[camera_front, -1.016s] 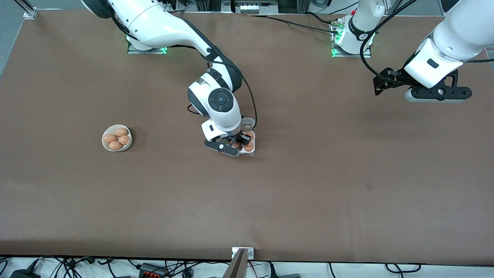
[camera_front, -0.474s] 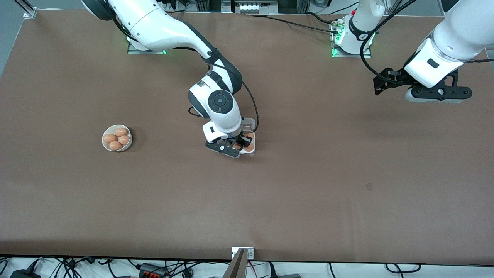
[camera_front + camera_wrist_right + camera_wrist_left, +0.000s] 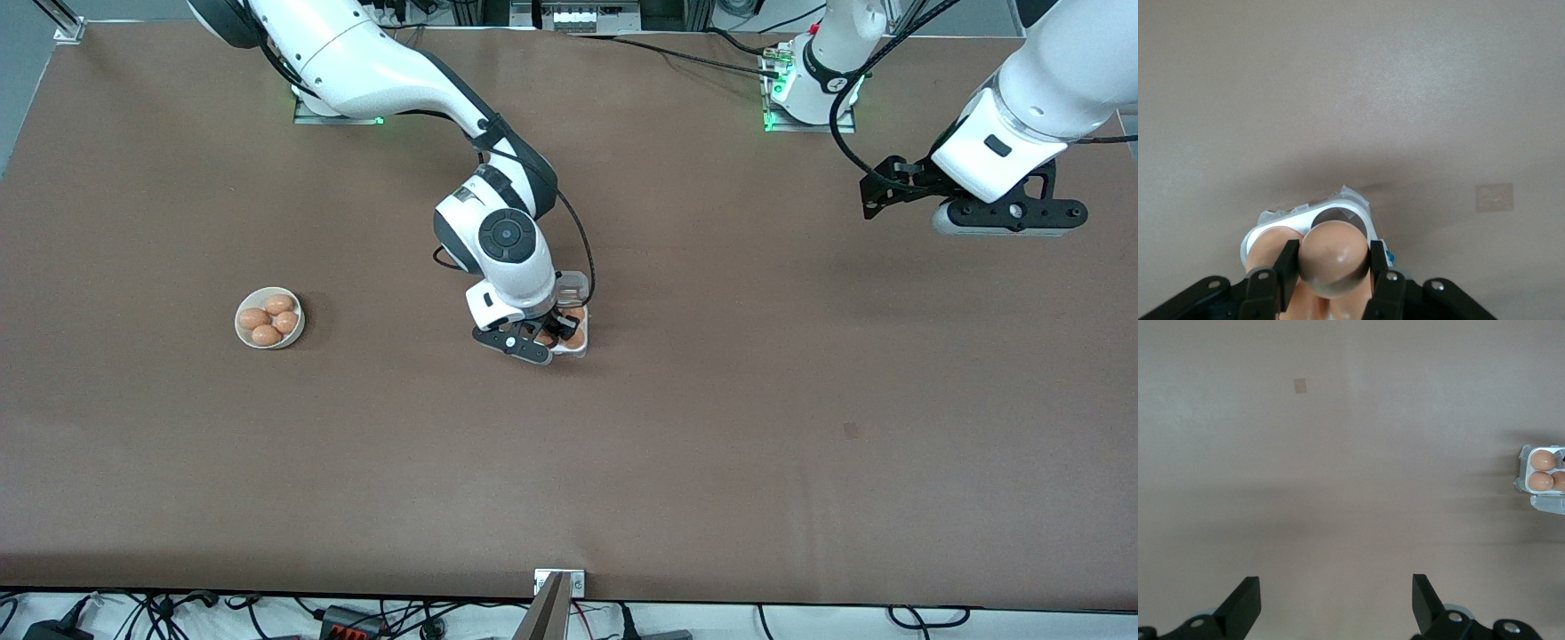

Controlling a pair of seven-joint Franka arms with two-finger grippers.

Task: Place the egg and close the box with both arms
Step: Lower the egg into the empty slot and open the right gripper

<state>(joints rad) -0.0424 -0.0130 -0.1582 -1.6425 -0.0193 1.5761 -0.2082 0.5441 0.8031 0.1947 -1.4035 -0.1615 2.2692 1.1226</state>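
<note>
The clear lid [image 3: 1549, 504] is joined to the box along a shared edge [image 3: 1546, 495], so I expect it to swing over and cover the eggs when I push it.
My right gripper [image 3: 545, 334] is low over the box [image 3: 580, 350], a white tray near the table's middle with its clear lid [image 3: 573, 285] standing open. In the right wrist view the gripper [image 3: 1333, 259] is shut on the egg [image 3: 1335, 250], held just above an empty cell [image 3: 1338, 215] of the box [image 3: 1361, 203]. Other eggs [image 3: 1268, 243] sit in the neighbouring cells. My left gripper [image 3: 880, 188] waits open and empty in the air over the left arm's end of the table. Its view shows its spread fingers [image 3: 1245, 607] and the box [image 3: 1525, 470] with several eggs.
A round white bowl [image 3: 242, 333] with several eggs stands toward the right arm's end of the table. A small dark mark [image 3: 851, 431] lies on the brown table surface, nearer the front camera than the left gripper.
My right gripper has shifted slightly over the box with the egg in it. The left arm has not moved.
</note>
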